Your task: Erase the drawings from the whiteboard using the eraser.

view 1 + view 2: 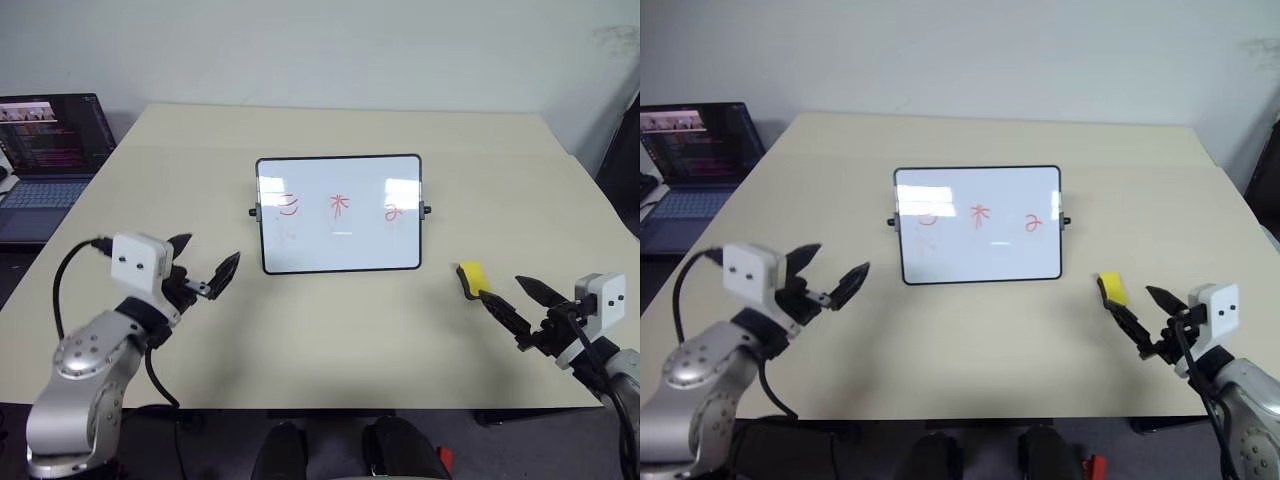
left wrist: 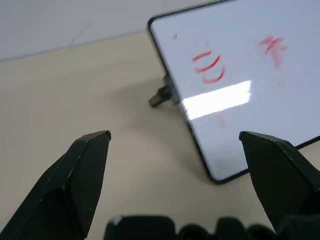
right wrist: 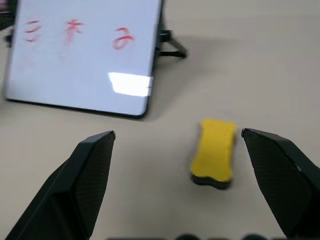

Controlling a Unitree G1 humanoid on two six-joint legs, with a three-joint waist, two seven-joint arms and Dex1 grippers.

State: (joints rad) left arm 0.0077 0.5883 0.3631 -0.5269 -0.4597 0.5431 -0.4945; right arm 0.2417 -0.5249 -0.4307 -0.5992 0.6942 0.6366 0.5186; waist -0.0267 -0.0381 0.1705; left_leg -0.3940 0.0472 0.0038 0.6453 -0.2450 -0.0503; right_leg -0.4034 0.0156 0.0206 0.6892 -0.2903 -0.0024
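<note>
Next, I turn my right gripper and centre it over the eraser's middle (image 1: 472, 278) before it closes, because the yellow eraser (image 3: 215, 151) lies at a slant and close to one finger of that gripper.
The whiteboard (image 1: 340, 214) stands tilted on the beige table, with three red drawings (image 1: 340, 208) in a row across its middle. To its right lies the yellow eraser (image 1: 471, 277), dark side down. My right gripper (image 1: 515, 298) hovers open just right of and nearer than the eraser, not touching it; the right wrist view has the eraser (image 3: 214, 151) ahead, between the two fingers. At the board's lower left, my left gripper (image 1: 207, 263) is open and empty, pointing at the whiteboard's (image 2: 235, 80) left edge.
An open laptop (image 1: 45, 160) with a lit screen sits on a surface at the far left. The table (image 1: 330, 350) has bare room in front of the board and behind it. A white wall lies beyond the far edge.
</note>
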